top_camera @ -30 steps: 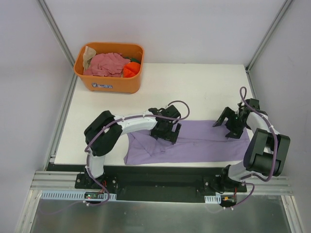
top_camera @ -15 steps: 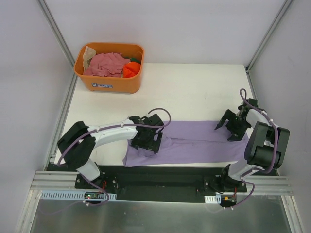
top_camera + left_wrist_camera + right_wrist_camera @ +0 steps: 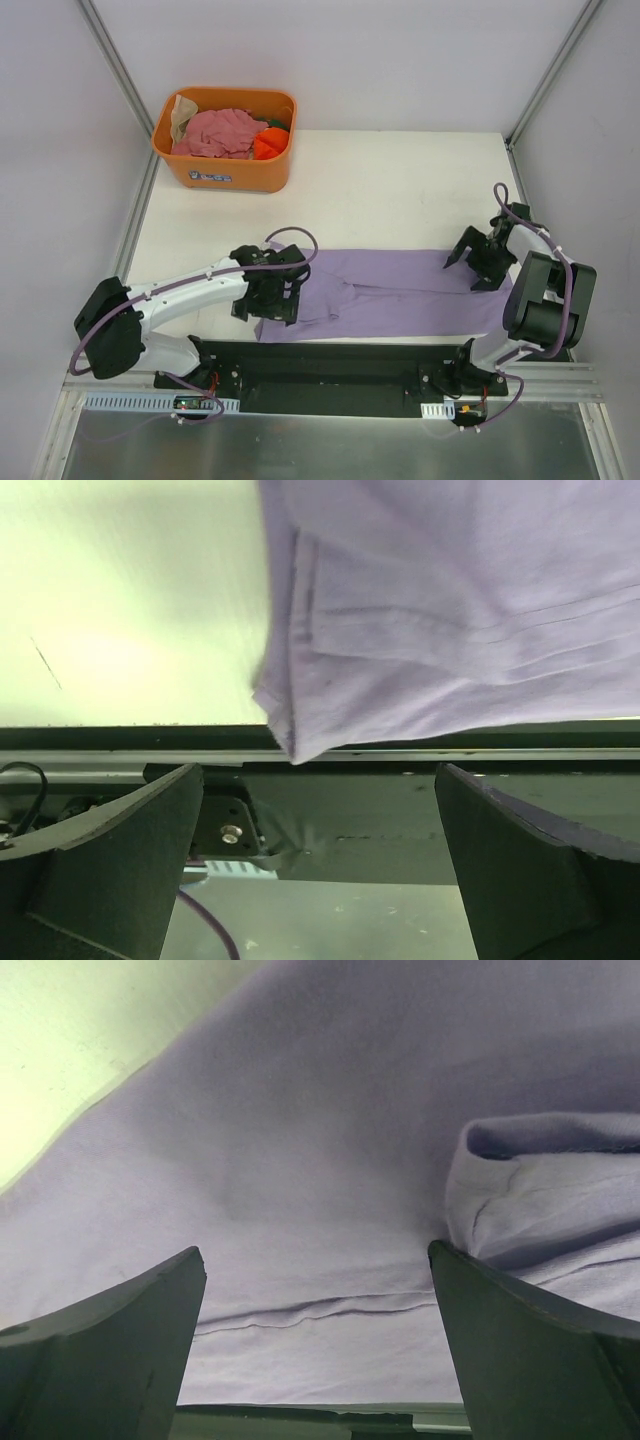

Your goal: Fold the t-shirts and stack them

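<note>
The lavender-purple t-shirt lies in a long band along the near edge, so next my left gripper swings its end of the t-shirt to the far side before folding.
A large lavender-purple t-shirt lies in a long band along the table's near edge. Its left corner hangs just over that edge. My left gripper hovers over the shirt's left end, open, with nothing between its fingers. My right gripper is low over the right end, also open. Wrinkled lavender cloth lies flat under it, and a rolled fold sits beside its right finger. More t-shirts lie heaped in the tub: a dusty pink one, an orange one and a beige one.
The orange plastic tub stands at the table's far left corner. A black rail runs just below the near table edge. Metal frame posts rise at the far left and far right. White table shows between tub and shirt.
My left arm has swung from the shirt's middle to its left end near the table edge, still open. The cloth's left part still lies almost as it did before. The right gripper shifted slightly nearer.
</note>
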